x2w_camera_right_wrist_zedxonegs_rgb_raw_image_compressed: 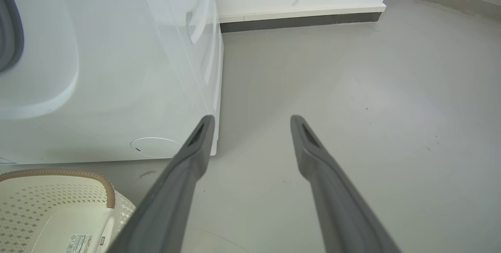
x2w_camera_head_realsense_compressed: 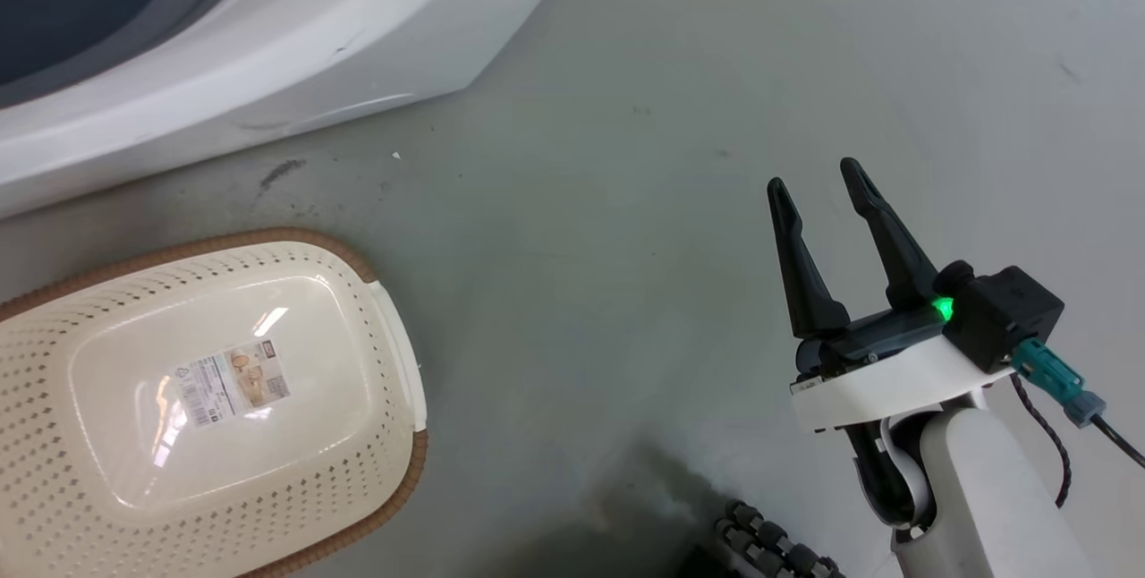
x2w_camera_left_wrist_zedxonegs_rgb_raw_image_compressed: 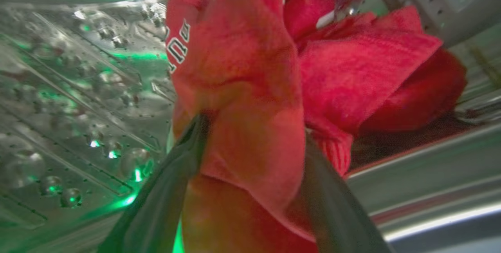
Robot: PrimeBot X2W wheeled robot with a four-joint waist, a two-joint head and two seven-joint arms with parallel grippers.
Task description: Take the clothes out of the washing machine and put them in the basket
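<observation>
I expect the lettered red piece point(x2w_camera_left_wrist_zedxonegs_rgb_raw_image_compressed: 239, 74) to come out by itself when I pull, and other clothes to stay in the drum, because loose edges lie over a darker red layer point(x2w_camera_left_wrist_zedxonegs_rgb_raw_image_compressed: 418, 93).
In the left wrist view, bright red clothes point(x2w_camera_left_wrist_zedxonegs_rgb_raw_image_compressed: 344, 73) with small white lettering lie bunched inside the washing machine's steel drum point(x2w_camera_left_wrist_zedxonegs_rgb_raw_image_compressed: 78, 88). My left gripper point(x2w_camera_left_wrist_zedxonegs_rgb_raw_image_compressed: 254, 129) is in the drum with its fingers spread wide on either side of a fold of red fabric; the fabric covers one fingertip. The washing machine point(x2w_camera_head_realsense_compressed: 268, 50) stands at the upper left of the head view, its white front point(x2w_camera_right_wrist_zedxonegs_rgb_raw_image_compressed: 117, 69) also in the right wrist view. On the floor in front of it sits the cream basket point(x2w_camera_head_realsense_compressed: 107, 310), point(x2w_camera_right_wrist_zedxonegs_rgb_raw_image_compressed: 51, 198), with nothing but its label inside. My right gripper point(x2w_camera_head_realsense_compressed: 814, 175), point(x2w_camera_right_wrist_zedxonegs_rgb_raw_image_compressed: 252, 118) hovers open over bare floor, holding nothing.
Grey floor point(x2w_camera_head_realsense_compressed: 626, 157) stretches to the right of the machine and basket. A white wall with a dark skirting point(x2w_camera_right_wrist_zedxonegs_rgb_raw_image_compressed: 297, 20) runs behind the machine. A black roller point(x2w_camera_head_realsense_compressed: 769, 551) wheel of my base shows at the bottom edge.
</observation>
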